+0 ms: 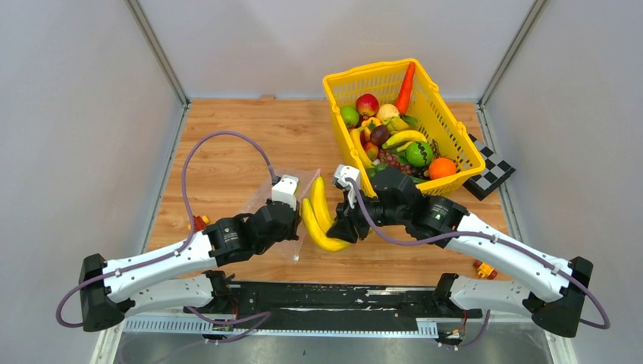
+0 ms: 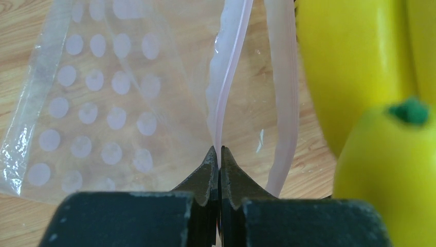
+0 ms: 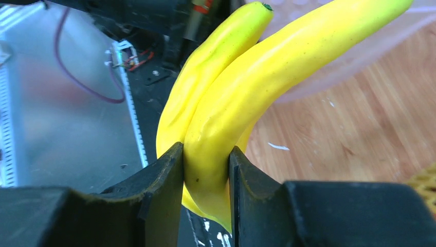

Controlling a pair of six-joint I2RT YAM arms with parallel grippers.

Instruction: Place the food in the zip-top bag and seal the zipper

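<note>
The bananas [image 1: 317,212] are lying across the bag's opening, so my right gripper needs to turn their tips into the opening [image 2: 254,98] while my left gripper moves the bag's edge over them.
The clear zip-top bag [image 1: 277,199] lies on the wood left of centre, its mouth facing right. My left gripper [image 2: 218,154] is shut on one lip of the bag's zipper [image 2: 226,87]; the other pale strip [image 2: 286,103] bows away, so the mouth stands open. My right gripper [image 3: 205,164] is shut on a bunch of yellow bananas [image 3: 241,87], held just right of the bag's mouth. In the top view the bananas [image 1: 318,216] hang between the two grippers. More food [image 1: 394,136] fills the yellow basket.
The yellow basket [image 1: 447,121] stands at the back right, with a carrot [image 1: 406,87] leaning on its rim. A checkered board [image 1: 491,171] lies to its right. Grey walls close in the table on three sides. The black base rail [image 1: 326,299] runs along the near edge.
</note>
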